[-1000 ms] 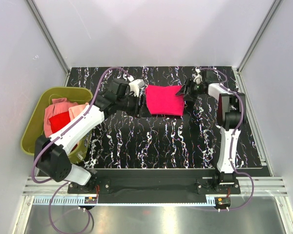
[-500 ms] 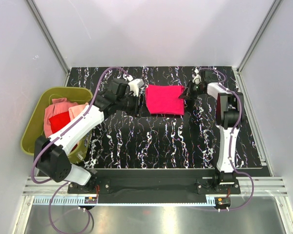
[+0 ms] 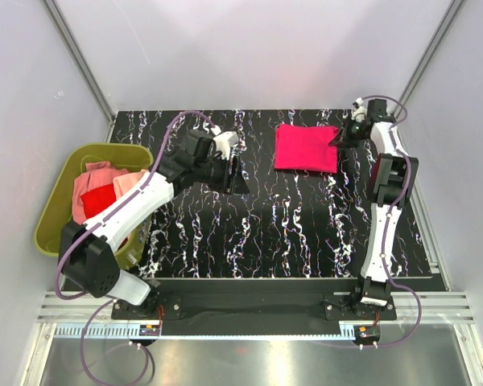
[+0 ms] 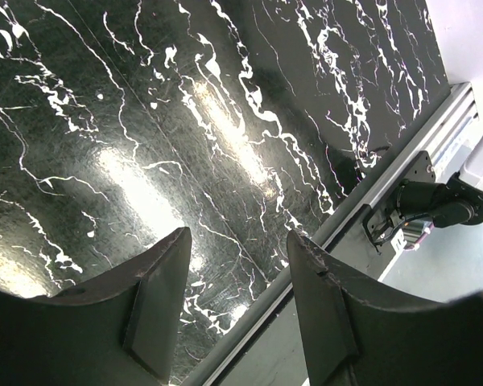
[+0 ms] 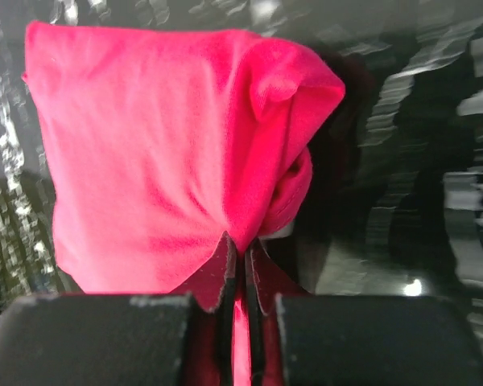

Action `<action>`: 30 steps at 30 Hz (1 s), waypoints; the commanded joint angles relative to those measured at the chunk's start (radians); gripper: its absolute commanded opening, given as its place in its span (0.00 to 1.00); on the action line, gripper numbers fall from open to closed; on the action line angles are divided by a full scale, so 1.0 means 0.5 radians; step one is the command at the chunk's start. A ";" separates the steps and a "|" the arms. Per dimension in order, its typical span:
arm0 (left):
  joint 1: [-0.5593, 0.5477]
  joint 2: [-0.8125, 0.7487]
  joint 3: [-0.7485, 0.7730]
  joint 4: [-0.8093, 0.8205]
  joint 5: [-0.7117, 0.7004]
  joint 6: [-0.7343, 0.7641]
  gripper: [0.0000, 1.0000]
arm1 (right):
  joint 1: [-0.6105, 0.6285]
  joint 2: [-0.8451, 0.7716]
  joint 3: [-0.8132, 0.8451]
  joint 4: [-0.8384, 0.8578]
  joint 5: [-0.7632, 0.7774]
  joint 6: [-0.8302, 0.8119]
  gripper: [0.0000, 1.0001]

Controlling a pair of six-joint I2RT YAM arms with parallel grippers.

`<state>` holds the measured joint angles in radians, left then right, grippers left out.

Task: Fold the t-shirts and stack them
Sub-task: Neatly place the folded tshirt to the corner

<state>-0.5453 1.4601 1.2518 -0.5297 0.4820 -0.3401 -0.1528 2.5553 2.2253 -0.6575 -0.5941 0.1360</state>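
Observation:
I should keep pulling with my right gripper until the folded magenta-pink t-shirt (image 3: 306,149) lies at the back corner. The t-shirt is flat, its edge is gripped and that corner is clear.
A folded magenta-pink t-shirt (image 3: 306,147) lies on the black marbled table (image 3: 266,225) at the back right. My right gripper (image 3: 338,138) is shut on its right edge; in the right wrist view the cloth (image 5: 161,153) bunches up between the closed fingertips (image 5: 240,248). My left gripper (image 3: 240,173) hovers over the table's middle left, open and empty; in the left wrist view its fingers (image 4: 161,297) frame bare table. Red and salmon-pink t-shirts (image 3: 101,193) lie crumpled in the olive-green tub (image 3: 52,217) on the left.
The tub sits on the table's left side, beside the left arm's elbow. White walls enclose the table on three sides, with a metal rail (image 4: 370,201) along its edge. The right arm stretches far toward the back right corner.
The right gripper shut on the magenta-pink t-shirt's right edge and dragged it right and toward the back. The left gripper stayed about where it was, open.

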 commanded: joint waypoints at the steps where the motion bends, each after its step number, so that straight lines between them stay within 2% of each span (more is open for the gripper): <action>1: 0.011 0.019 0.012 0.065 0.079 -0.010 0.56 | -0.096 0.108 0.310 -0.210 0.084 -0.140 0.02; 8: 0.011 0.059 0.018 0.078 0.134 -0.013 0.56 | -0.225 0.326 0.743 -0.293 0.252 -0.256 0.02; 10: 0.011 0.068 0.018 0.078 0.143 -0.013 0.56 | -0.280 0.353 0.847 -0.280 0.213 -0.238 0.02; 13: 0.008 0.083 0.018 0.081 0.159 -0.016 0.56 | -0.311 0.347 0.875 -0.219 0.359 -0.244 0.02; 16: 0.011 0.086 0.021 0.075 0.171 -0.013 0.56 | -0.372 0.375 0.940 -0.170 0.339 -0.263 0.02; 20: 0.008 0.089 0.027 0.068 0.159 -0.007 0.56 | -0.385 0.402 0.952 -0.032 0.387 -0.495 0.02; 30: 0.008 0.166 0.012 0.081 0.199 -0.019 0.56 | -0.400 0.559 1.059 0.302 0.501 -0.563 0.04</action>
<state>-0.5453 1.5333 1.2518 -0.5251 0.5476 -0.3408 -0.3542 2.8246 2.6976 -0.6113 -0.3809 -0.0990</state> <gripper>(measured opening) 0.562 0.069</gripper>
